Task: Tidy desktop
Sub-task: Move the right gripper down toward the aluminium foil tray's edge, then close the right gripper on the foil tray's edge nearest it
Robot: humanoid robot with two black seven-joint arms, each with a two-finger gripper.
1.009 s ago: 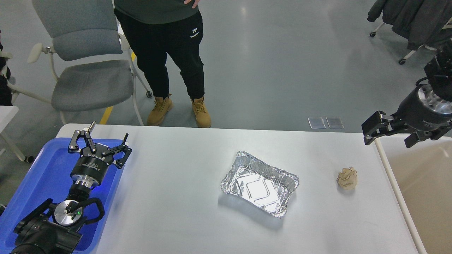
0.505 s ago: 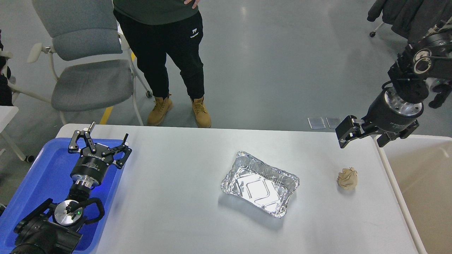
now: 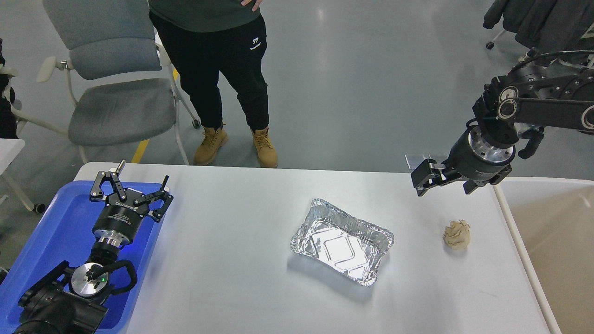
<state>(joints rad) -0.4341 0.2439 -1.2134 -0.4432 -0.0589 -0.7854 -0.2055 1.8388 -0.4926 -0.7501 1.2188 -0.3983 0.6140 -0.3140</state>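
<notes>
The foil tray has raised sides and a crimped rim, so I expect it to mostly keep its open shape when I lift it by one side.
The white-grey desktop holds an empty silver foil tray near its middle and a crumpled beige paper ball to the right. My right gripper is open and empty. It hovers above the desktop's back right part, behind the paper ball and a little to its left. My left gripper is open and empty, with its fingers spread over the far end of the blue tray at the left.
A beige, white-rimmed bin stands against the desktop's right edge. A person in tan boots stands just behind the desk. A grey office chair is at the back left.
My right arm has swung left, from over the bin's far corner to above the desktop's back right part. Its gripper stays open. The left arm, foil tray and paper ball have not moved.
</notes>
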